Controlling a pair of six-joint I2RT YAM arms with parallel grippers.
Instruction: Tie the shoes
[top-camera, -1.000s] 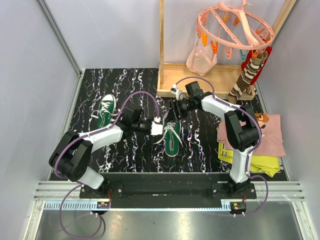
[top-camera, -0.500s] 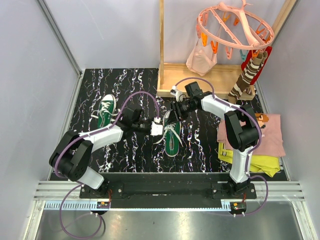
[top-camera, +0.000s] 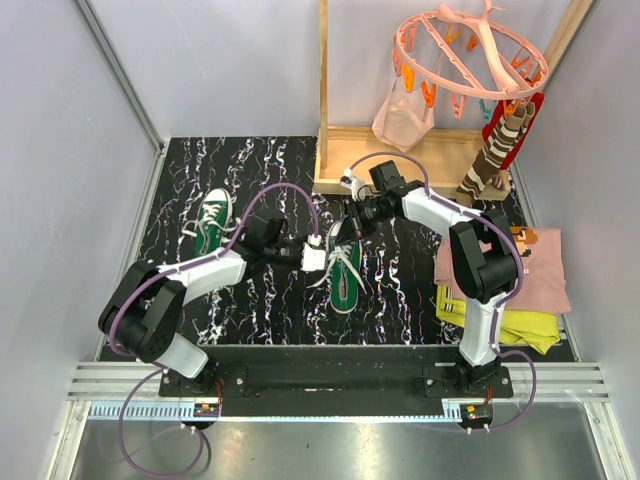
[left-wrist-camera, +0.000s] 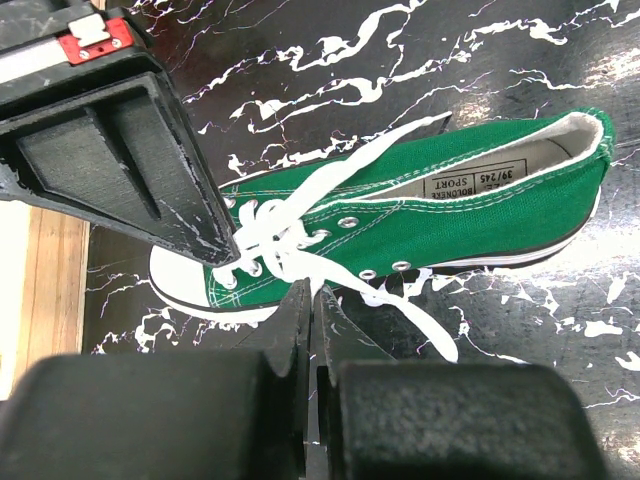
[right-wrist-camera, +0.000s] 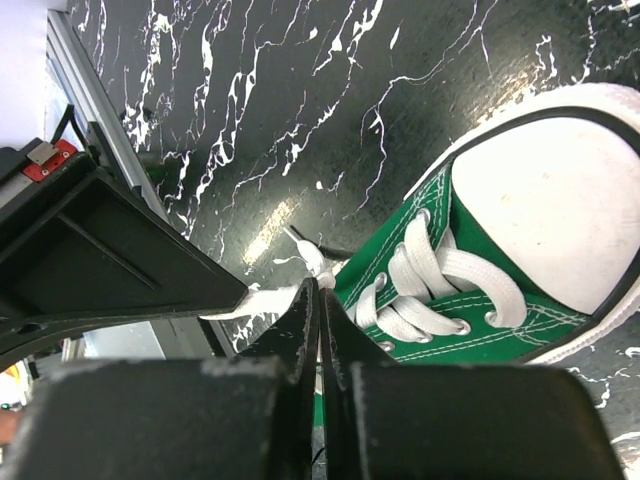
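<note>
The knot sits loose over the eyelets (left-wrist-camera: 268, 234) with both grippers close together, so my left gripper should draw its lace away from my right gripper to tighten it.
Two green shoes with white laces lie on the black marbled table: one at the left (top-camera: 212, 222), one in the middle (top-camera: 345, 272). Both grippers work at the middle shoe (left-wrist-camera: 470, 215), near its toe end. My left gripper (left-wrist-camera: 312, 290) is shut, its tips pinching a white lace (left-wrist-camera: 290, 225) beside the eyelets. From the toe side, my right gripper (right-wrist-camera: 320, 288) is shut on the other lace strand (right-wrist-camera: 262, 300), just off the shoe's white toe cap (right-wrist-camera: 550, 190). In the top view the left gripper (top-camera: 318, 255) and right gripper (top-camera: 345, 228) sit close together.
A wooden rack base (top-camera: 400, 160) stands behind the shoe, with a pink round clip hanger (top-camera: 470, 50) and a striped sock (top-camera: 495, 150) above it. Folded pink cloth (top-camera: 520, 270) and yellow cloth (top-camera: 520, 325) lie at the right. Grey walls close in both sides.
My right gripper has gone from open to shut on a lace strand and shifted slightly toward the shoe's toe. The left arm has not moved.
</note>
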